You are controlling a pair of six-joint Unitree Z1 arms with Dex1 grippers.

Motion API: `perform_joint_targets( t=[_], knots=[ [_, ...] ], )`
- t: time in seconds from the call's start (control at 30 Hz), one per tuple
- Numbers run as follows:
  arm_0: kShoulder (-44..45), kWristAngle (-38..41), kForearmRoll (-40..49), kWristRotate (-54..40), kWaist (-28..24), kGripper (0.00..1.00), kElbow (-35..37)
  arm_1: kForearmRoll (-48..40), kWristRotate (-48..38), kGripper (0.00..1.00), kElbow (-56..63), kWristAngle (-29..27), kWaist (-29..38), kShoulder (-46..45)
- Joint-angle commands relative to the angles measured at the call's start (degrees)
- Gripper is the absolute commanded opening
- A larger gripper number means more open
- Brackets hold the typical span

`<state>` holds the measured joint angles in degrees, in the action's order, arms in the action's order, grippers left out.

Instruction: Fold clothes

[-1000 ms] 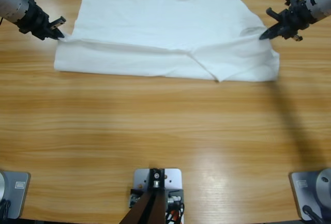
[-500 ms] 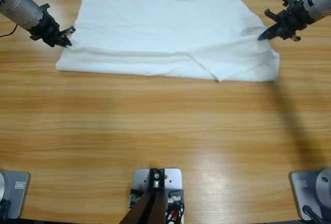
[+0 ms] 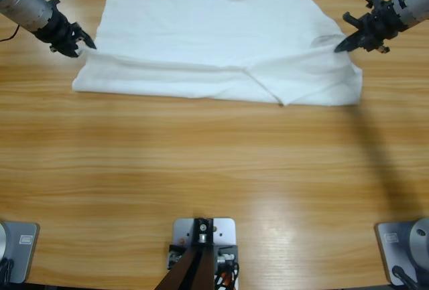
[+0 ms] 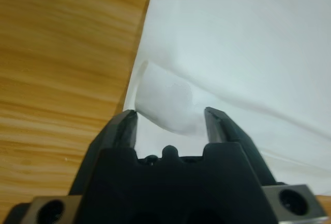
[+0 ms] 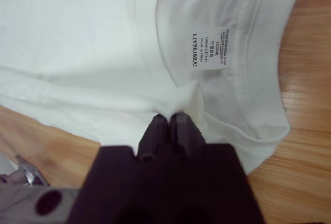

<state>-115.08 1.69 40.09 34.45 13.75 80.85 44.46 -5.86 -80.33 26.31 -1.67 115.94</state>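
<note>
My gripper is about to pull the white T-shirt [image 3: 208, 35] nearer, and the T-shirt will bring up a hidden corner then, because the T-shirt's far edge ends straight along the table's back edge.
The white T-shirt [image 3: 214, 42] lies spread across the far side of the table, with its near edge folded over into a long band. My left gripper [image 3: 86, 44] is at the shirt's left edge. In the left wrist view it [image 4: 170, 120] is open, and a raised fold of the shirt [image 4: 165, 100] stands loose between the jaws. My right gripper [image 3: 340, 46] is at the shirt's right side, by the neck. In the right wrist view it [image 5: 169, 116] is shut on a pinch of the shirt [image 5: 77, 38] just below the collar [image 5: 258, 53] and its size label [image 5: 207, 48].
The wooden table [image 3: 214, 183] stretches bare from the shirt's near edge to the front. The shirt's far edge lies close to the table's back edge. Both arms come in from the upper corners.
My left gripper came down a little at the shirt's left edge and opened. The right gripper and the shirt have hardly moved.
</note>
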Motion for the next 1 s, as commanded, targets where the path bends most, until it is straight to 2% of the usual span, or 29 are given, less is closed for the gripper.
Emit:
perform_joint_targets(
  t=[0.03, 0.4, 0.5, 0.63, 0.7, 0.77, 1.0],
  knots=[
    [-0.69, -0.89, 0.53, -0.62, -0.56, 0.911, 3.56, 0.75, 0.76, 0.994, 0.75, -3.19, 0.26, -0.13],
    [6.18, -1.25, 0.6, -1.92, -0.46, 0.899, 0.87, 1.98, 0.59, 0.996, 0.89, -4.84, 0.26, -6.37],
    [9.38, -1.0, 0.6, -1.72, 0.12, 0.899, -4.26, 2.0, 0.03, 0.996, 2.69, -3.81, 0.26, -9.17],
    [11.0, -0.7, 0.06, 0.1, 3.78, 0.896, -13.75, 1.16, -0.5, 0.991, 7.03, -2.56, 0.35, -9.33],
    [11.37, -0.7, -1.1, 1.65, 5.53, 0.8, -16.83, 0.65, -0.55, 0.991, 8.84, -2.28, 0.35, -9.45],
    [11.49, -0.72, -3.56, 3.95, 5.87, 0.775, -19.87, 0.49, -0.55, 0.996, 9.91, -2.22, 0.35, -9.89],
    [11.28, -0.63, -6.02, 5.36, 2.21, 0.775, -21.56, -0.32, -0.43, 1.0, 12.64, -2.14, 0.35, -11.0]
  ],
)
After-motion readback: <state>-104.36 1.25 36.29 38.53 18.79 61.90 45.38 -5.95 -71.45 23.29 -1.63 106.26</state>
